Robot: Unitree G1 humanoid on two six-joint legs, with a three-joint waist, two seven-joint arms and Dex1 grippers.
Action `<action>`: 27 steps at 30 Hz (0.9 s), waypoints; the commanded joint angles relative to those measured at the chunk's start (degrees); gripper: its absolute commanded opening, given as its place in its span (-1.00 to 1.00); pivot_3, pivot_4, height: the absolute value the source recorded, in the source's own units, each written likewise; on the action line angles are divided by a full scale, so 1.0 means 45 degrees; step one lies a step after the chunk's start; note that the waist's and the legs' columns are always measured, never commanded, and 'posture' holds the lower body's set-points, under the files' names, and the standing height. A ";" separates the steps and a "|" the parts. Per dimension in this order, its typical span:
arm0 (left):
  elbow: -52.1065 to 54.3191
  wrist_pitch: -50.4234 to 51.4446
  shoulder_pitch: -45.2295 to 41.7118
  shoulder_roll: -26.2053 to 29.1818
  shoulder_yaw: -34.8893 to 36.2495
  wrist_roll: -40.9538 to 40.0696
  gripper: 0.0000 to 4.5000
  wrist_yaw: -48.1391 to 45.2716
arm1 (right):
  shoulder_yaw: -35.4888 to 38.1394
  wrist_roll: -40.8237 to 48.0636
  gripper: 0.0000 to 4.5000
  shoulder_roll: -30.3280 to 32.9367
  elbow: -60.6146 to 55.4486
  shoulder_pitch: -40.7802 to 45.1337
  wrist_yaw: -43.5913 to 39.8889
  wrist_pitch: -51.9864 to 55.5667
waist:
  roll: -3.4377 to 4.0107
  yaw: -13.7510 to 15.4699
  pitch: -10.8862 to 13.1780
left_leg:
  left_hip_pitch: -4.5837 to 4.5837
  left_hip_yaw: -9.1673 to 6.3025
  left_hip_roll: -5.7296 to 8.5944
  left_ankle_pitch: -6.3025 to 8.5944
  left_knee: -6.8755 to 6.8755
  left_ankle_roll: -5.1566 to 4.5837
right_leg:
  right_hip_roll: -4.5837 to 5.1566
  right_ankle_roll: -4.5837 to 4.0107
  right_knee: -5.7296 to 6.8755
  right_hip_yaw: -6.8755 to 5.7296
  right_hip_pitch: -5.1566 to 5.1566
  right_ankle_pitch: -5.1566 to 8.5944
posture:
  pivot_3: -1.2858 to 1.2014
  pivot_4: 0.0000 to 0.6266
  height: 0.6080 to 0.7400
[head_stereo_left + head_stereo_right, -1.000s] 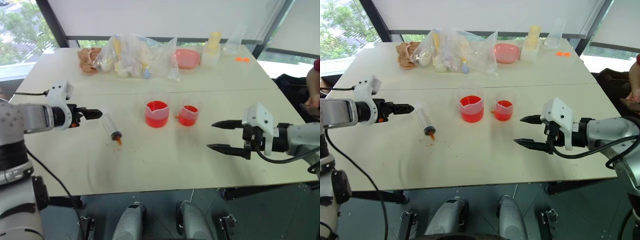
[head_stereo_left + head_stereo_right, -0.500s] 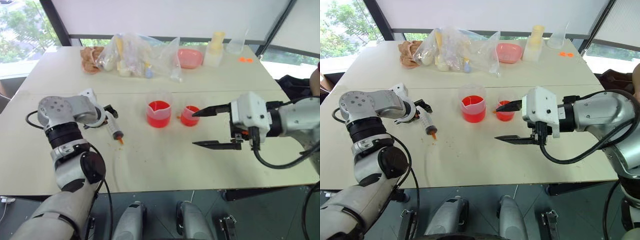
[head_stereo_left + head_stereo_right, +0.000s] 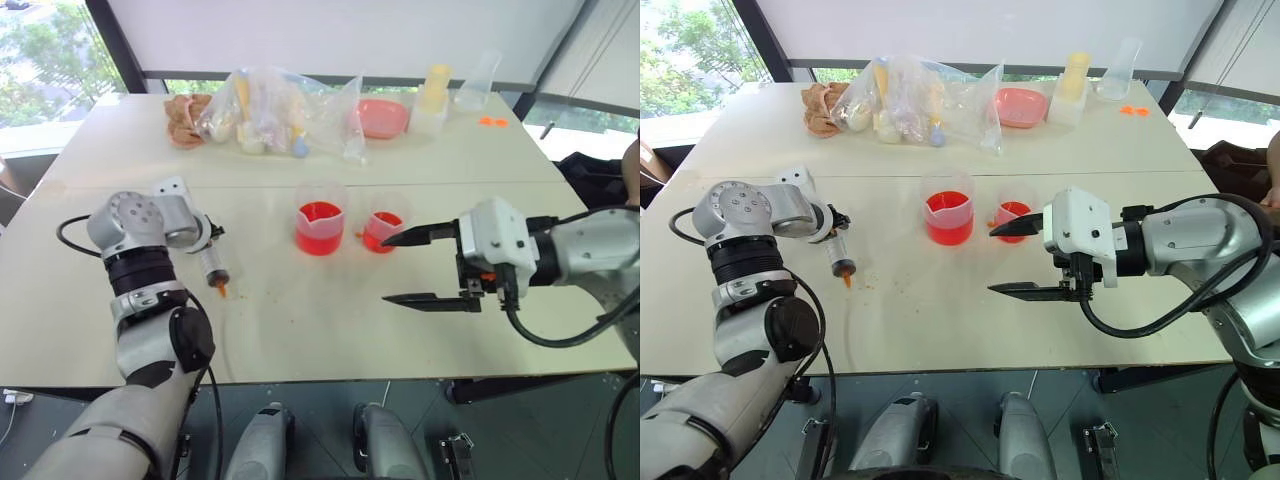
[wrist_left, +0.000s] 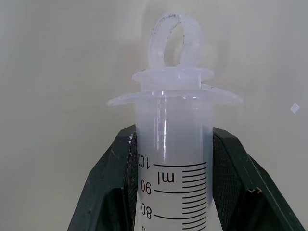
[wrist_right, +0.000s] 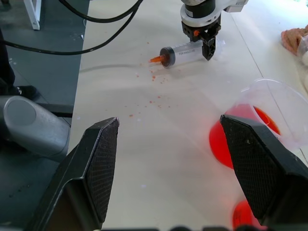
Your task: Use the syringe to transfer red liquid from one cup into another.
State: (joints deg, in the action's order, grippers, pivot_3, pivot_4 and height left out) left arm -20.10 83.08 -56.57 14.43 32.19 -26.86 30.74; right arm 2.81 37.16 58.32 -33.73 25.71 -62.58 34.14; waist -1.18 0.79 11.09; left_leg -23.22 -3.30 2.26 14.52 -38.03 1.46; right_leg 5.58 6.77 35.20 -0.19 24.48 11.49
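Next, my left gripper picks up the syringe and turns it tip-down over the wider cup [image 3: 320, 215]. The syringe is lying flat, with its orange tip [image 3: 222, 291] toward the near edge of the table.
My left gripper [image 3: 208, 240] is shut on the syringe [image 3: 212, 266], its black fingers [image 4: 113, 187] pressing both sides of the clear barrel [image 4: 173, 144] just below the flange. The syringe's orange tip [image 3: 220, 290] points toward the table's near edge, low over the table. The wider cup [image 3: 318, 222] and the smaller cup [image 3: 383, 228] stand side by side at mid-table, each holding red liquid [image 3: 317, 236]. My right gripper [image 3: 385, 270] hovers open just right of the smaller cup, holding nothing.
Red droplets [image 5: 154, 98] speckle the table beside the syringe. At the back stand a clear plastic bag of items [image 3: 270, 110], a pink dish [image 3: 378, 117], a yellowish container [image 3: 430, 95] and a clear upturned cup [image 3: 472, 82]. A person's arm [image 3: 630, 170] shows at the right edge.
My left arm swung in from the left and its gripper closed on the syringe barrel, turning the syringe's tip more toward the near edge. The right gripper moved up and left toward the smaller cup.
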 commanded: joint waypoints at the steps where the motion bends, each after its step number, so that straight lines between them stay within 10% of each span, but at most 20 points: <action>1: 0.0671 -0.0797 -0.0037 0.0263 -0.0824 0.0155 -0.35 -0.1407 | 0.0476 0.0018 0.56 0.0014 -0.0083 -0.0029 0.0188 -0.0052 | -0.0001 -0.0004 0.0001 | 0.0000 0.0000 0.0000 0.0000 0.0000 0.0000 | 0.0000 0.0000 0.0000 0.0000 0.0001 0.0000 | 0.03 -0.52 1.00; 13: 0.3538 -0.6491 -0.2121 0.1251 -0.4341 -0.2687 -0.35 -1.3548 | 0.1555 -0.2868 0.56 -0.1272 0.4796 0.2961 0.3222 -0.2993 | 0.0001 -0.0101 0.0004 | -0.0026 0.0044 -0.0005 0.0003 0.0007 -0.0005 | 0.0012 -0.0006 -0.0041 0.0009 0.0021 -0.0002 | 0.03 -0.52 1.00; 27: 0.1720 -1.0790 -0.0371 0.0673 -0.6986 -0.0939 -0.35 -1.7747 | 0.0277 -0.5549 0.56 -0.5211 0.9287 0.6683 0.5408 -0.7170 | 0.0018 -0.0322 0.0021 | -0.0029 0.0041 -0.0008 0.0002 0.0014 -0.0019 | -0.0005 -0.0005 -0.0014 0.0015 0.0037 -0.0003 | 0.03 -0.52 1.00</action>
State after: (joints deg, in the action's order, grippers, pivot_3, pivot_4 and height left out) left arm -13.00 37.38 -57.80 17.30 0.85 -32.08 -48.06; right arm 3.72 12.55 35.05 8.35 54.02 -38.73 3.59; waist -1.10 -0.66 11.18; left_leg -23.36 -3.12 2.23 14.54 -37.97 1.37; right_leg 5.56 6.75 35.13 -0.12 24.65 11.47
